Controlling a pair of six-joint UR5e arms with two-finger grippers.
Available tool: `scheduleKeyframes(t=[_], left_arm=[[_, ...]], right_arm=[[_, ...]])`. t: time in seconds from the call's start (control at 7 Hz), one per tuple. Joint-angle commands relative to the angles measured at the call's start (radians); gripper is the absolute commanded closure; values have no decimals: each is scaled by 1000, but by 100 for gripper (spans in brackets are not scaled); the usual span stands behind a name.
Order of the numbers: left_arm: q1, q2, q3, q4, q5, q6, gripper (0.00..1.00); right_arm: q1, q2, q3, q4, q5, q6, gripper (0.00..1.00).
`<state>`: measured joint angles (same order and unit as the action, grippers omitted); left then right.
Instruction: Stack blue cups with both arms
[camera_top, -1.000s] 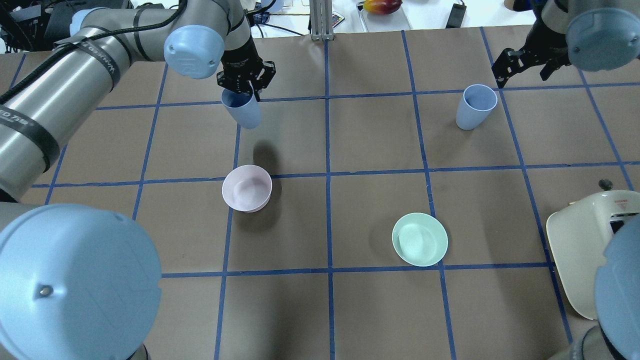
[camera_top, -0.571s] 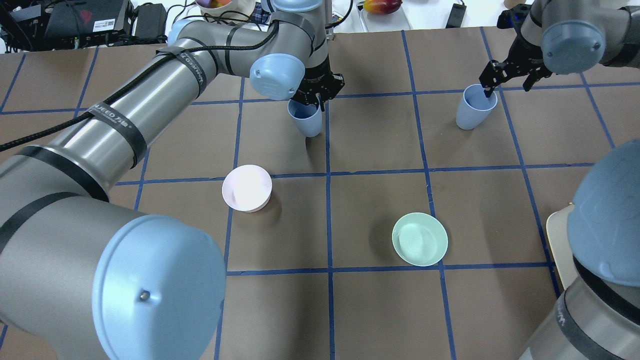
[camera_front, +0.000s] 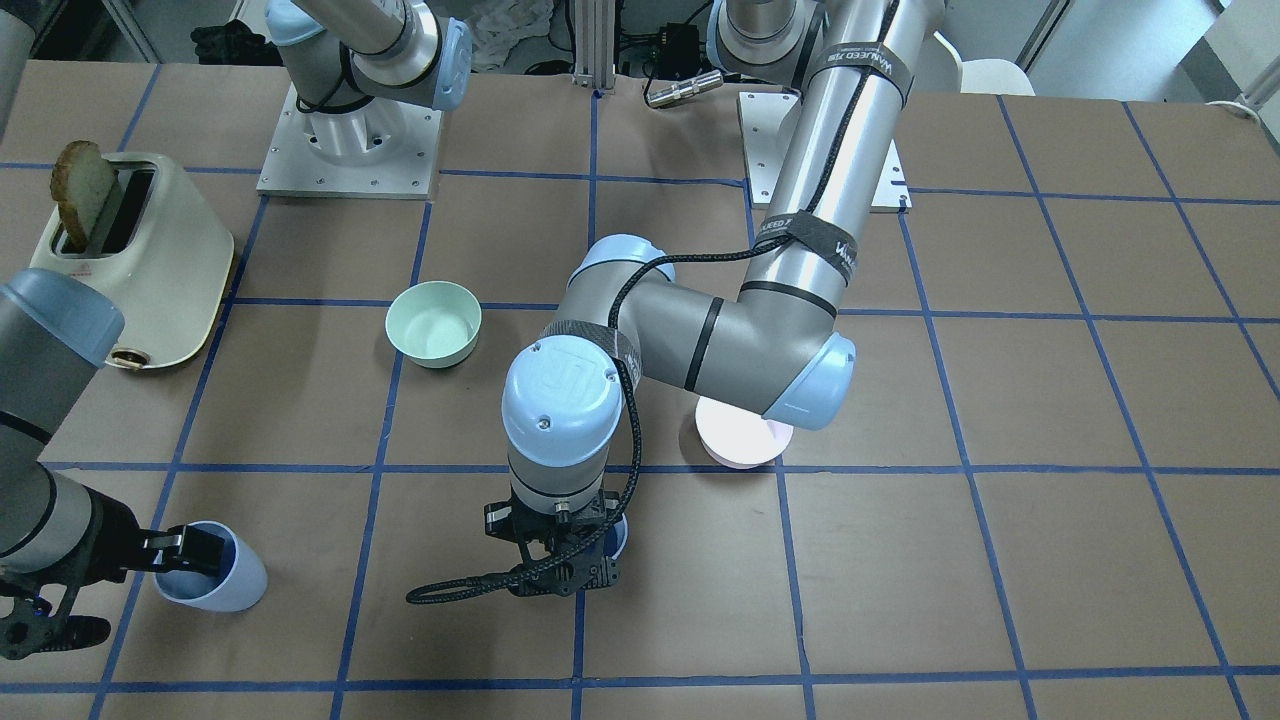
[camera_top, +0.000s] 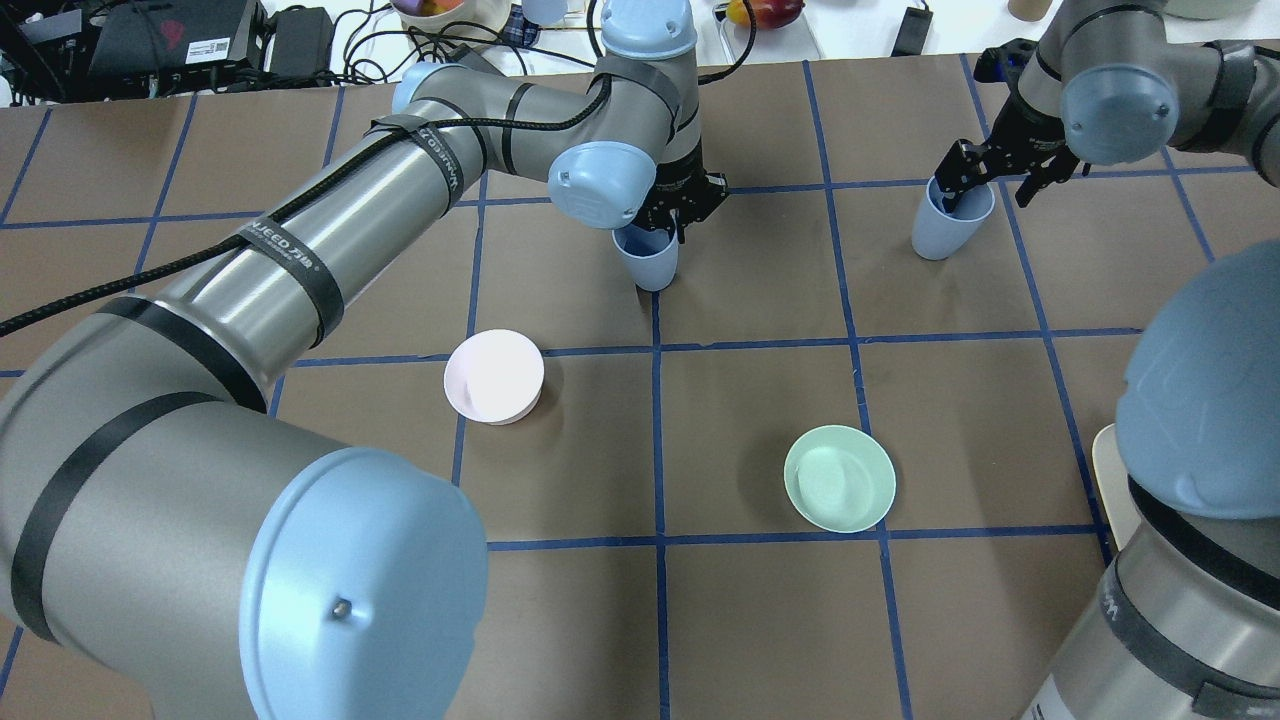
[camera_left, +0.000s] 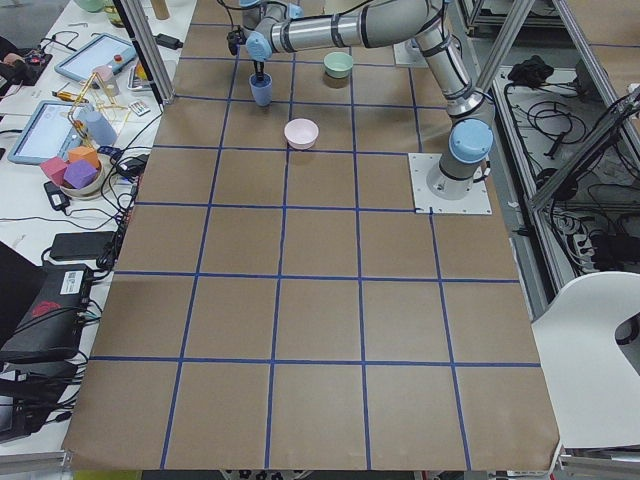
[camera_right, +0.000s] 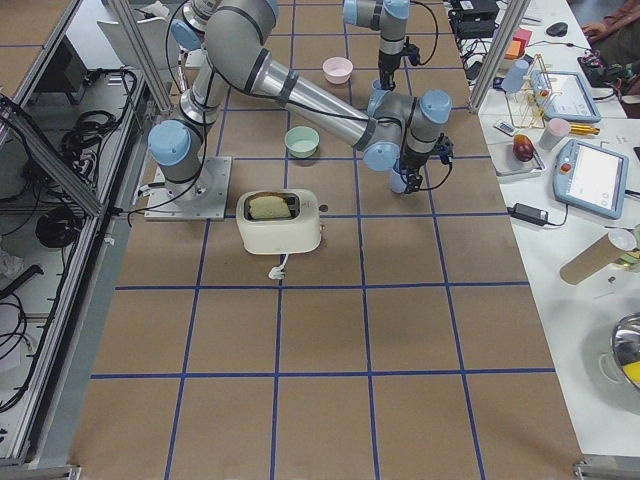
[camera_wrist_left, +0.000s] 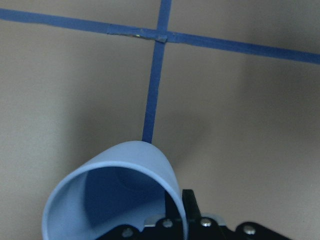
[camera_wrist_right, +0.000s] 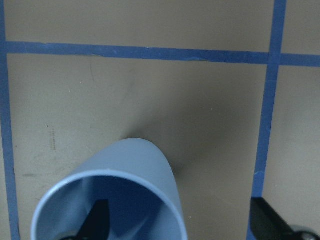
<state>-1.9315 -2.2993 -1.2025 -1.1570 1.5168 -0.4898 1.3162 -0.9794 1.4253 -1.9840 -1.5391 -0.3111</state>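
The second blue cup (camera_front: 235, 580) gets narrower toward its base (camera_wrist_right: 142, 149), so I expect it to go most of the way down into the other cup when I lower it.
My left gripper (camera_top: 660, 228) is shut on the rim of one blue cup (camera_top: 647, 258) and holds it upright, low over a tape line, between two crossings, near the table's far middle. The left wrist view shows this cup (camera_wrist_left: 125, 190) pinched at its rim. Whether it touches the table I cannot tell. The second blue cup (camera_top: 948, 222) stands upright at the far right. My right gripper (camera_top: 988, 192) is open over it, one finger inside the cup (camera_wrist_right: 107, 205) and the other outside its wall. In the front-facing view this cup (camera_front: 215, 580) is at lower left, and the held cup (camera_front: 617, 535) is mostly hidden under the left wrist.
A pale pink bowl (camera_top: 494, 377) sits left of centre and a mint green bowl (camera_top: 839, 478) right of centre, both nearer the robot than the cups. A cream toaster (camera_front: 130, 255) with bread stands on the robot's right side.
My left arm has carried its cup to the right, from the far left toward the table's middle, and lower. My right gripper has come down onto the second cup, one finger now inside it.
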Motion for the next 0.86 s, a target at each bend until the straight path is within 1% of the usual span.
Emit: scheduleKeyframes(t=[0.0,0.14,0.29,0.43,0.57,0.71], left_arm=[[-1,-2,1,0,-7,-21,1],[0,15,3,-1,-4,-18,0],[14,47,6,-16,-3,-10,0],[41,107,6,-68,-4,-6,0],[67,191,6,-140,-6,-3,0],[78,278,3,-279,-4,-3,0]], right_arm=[[0,8,0,2,4,1,61],[0,8,0,8,4,0,89],[0,5,-2,14,2,-2,100],[0,-1,-8,17,4,-2,100],[2,-7,-31,39,4,0,100],[9,-18,-83,113,8,1,100]])
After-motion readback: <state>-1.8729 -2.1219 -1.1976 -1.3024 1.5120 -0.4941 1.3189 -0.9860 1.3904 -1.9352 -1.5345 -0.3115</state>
